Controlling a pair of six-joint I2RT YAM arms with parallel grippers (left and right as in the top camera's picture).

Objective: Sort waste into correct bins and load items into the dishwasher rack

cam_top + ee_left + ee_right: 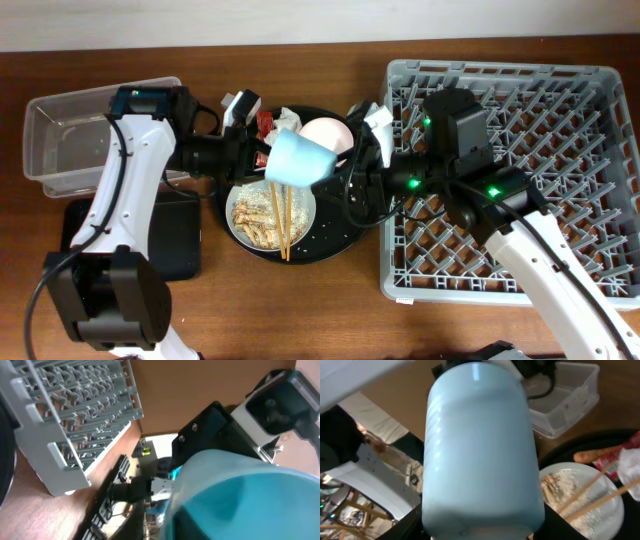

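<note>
I have the light-blue cup's rim (273, 157) in my left gripper far from the grey dishwasher rack, so my right gripper should grasp the cup's base (328, 164) and bring it there.
The light-blue cup (303, 160) hangs on its side above the round black tray, between my two grippers. My left gripper (258, 152) grips its rim; the left wrist view looks into the cup (250, 500). My right gripper (352, 172) has a finger on each side of the cup's base (480, 460). Below, the white shallow bowl (303, 212) holds beige food scraps (255, 218) and the chopsticks (286, 222). The pale pink bowl (330, 133), red wrapper (266, 122) and white napkin (291, 118) lie at the tray's back. An orange scrap (591, 455) shows in the right wrist view.
The grey dishwasher rack (560, 150) fills the right side, under my right arm. The clear tub (65, 135) stands at the far left, with the shallow black tray (175, 240) in front of it, partly under my left arm. The round black tray (335, 240) sits between them.
</note>
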